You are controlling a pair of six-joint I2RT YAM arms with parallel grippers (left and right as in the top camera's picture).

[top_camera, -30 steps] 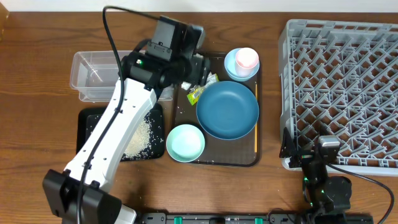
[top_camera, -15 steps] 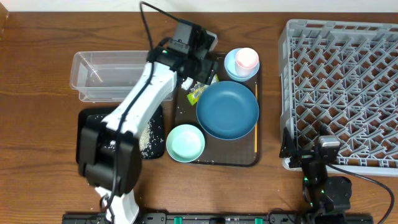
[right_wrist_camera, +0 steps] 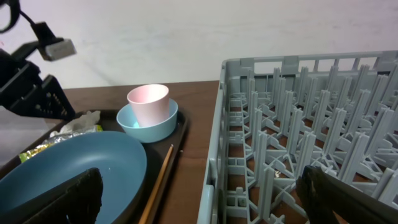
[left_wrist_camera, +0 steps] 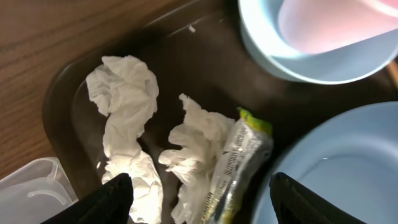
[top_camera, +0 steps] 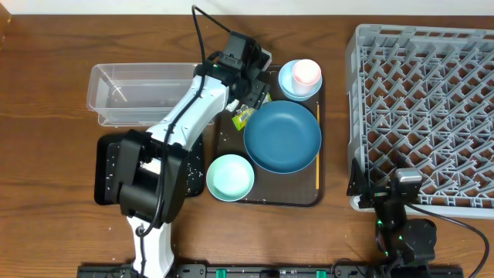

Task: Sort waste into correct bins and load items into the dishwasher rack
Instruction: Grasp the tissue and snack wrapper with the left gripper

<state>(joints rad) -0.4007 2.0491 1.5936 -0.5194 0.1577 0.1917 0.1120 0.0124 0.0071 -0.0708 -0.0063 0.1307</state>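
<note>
The green-and-yellow wrapper (left_wrist_camera: 239, 165) rests against the tissue (left_wrist_camera: 198, 152) between the open fingers of the robot's left gripper, so that gripper should go on going down until its fingers can close on both together.
My left gripper (top_camera: 251, 91) is open over the back left corner of the brown serving tray (top_camera: 270, 198). In the left wrist view its fingers (left_wrist_camera: 205, 205) straddle crumpled white tissue (left_wrist_camera: 127, 93) and the green-and-yellow wrapper (left_wrist_camera: 239, 155) without touching them. The dark blue dish (top_camera: 282, 137) lies mid-tray, with the mint-green bowl (top_camera: 230, 177) in front of it. The pink cup (top_camera: 306, 73) stands in the light blue bowl (top_camera: 287, 86). The rice on the black tray (top_camera: 108, 166) is mostly hidden by my arm. My right gripper (right_wrist_camera: 205, 199) is open and empty beside the grey rack (top_camera: 424, 108).
The clear tub (top_camera: 131, 93) stands behind the black tray, left of the serving tray. A thin wooden stick (top_camera: 317, 166) lies along the serving tray's right edge. The left arm's links cross the tub's right end and the black tray.
The left arm has folded in and its wrist has shifted a little right over the tray's back left corner. It now covers the rice. The right arm has not moved.
</note>
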